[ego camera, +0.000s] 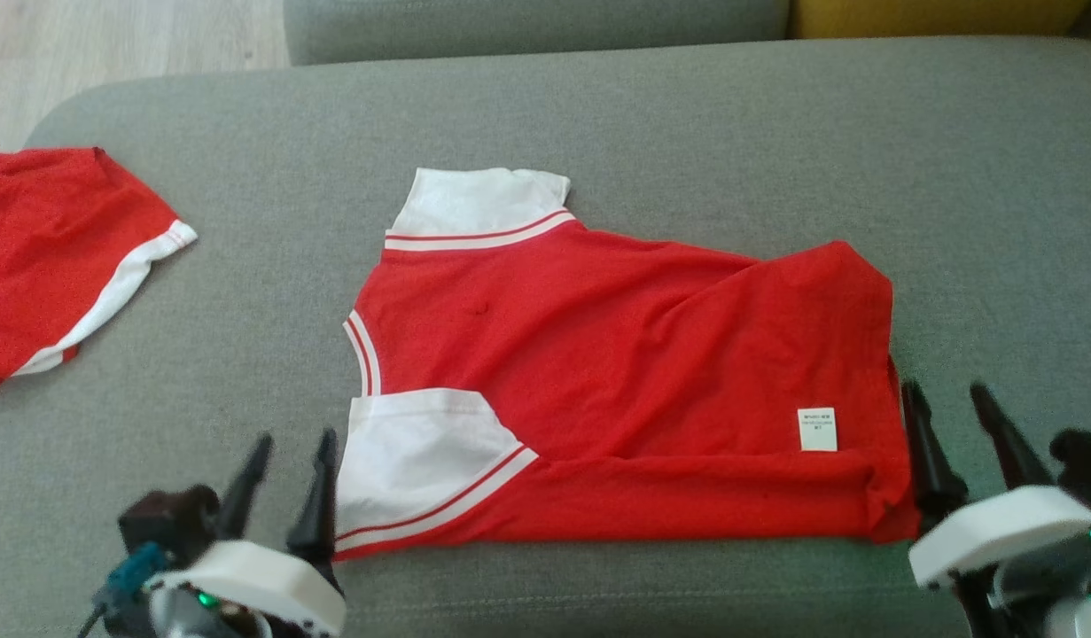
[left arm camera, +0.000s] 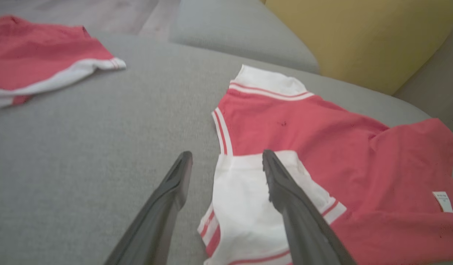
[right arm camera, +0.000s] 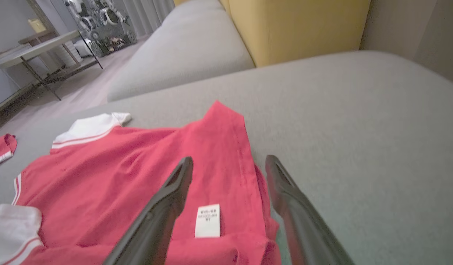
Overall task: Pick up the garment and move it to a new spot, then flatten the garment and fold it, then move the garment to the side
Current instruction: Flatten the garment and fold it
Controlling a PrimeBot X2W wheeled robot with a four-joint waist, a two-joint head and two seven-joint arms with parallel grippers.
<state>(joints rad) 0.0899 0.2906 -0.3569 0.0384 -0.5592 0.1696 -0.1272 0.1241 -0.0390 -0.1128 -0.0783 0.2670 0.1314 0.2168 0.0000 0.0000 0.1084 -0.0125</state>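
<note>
The far white sleeve (ego camera: 483,200) reaches out beyond its striped trim (ego camera: 479,236). It will come down across the near white sleeve when I fold the shirt.
The garment (ego camera: 616,354) is a red shirt with white sleeves and striped trim, lying doubled over on the grey cushion (ego camera: 244,177), its white label (ego camera: 817,429) facing up near the right end. My left gripper (ego camera: 297,439) stands open at the shirt's near left corner. In the left wrist view its fingers (left arm camera: 227,154) straddle the edge of the white sleeve (left arm camera: 248,206). My right gripper (ego camera: 944,390) is open at the shirt's right edge. In the right wrist view its fingers (right arm camera: 229,160) frame the hem and the label (right arm camera: 208,220). Neither gripper holds cloth.
A second red garment with white trim (ego camera: 49,248) lies at the cushion's left edge. Behind are another grey cushion (ego camera: 527,27) and a yellow one (ego camera: 935,16). Wooden floor (ego camera: 111,44) shows at the upper left. The grey surface right of the shirt (ego camera: 997,221) is bare.
</note>
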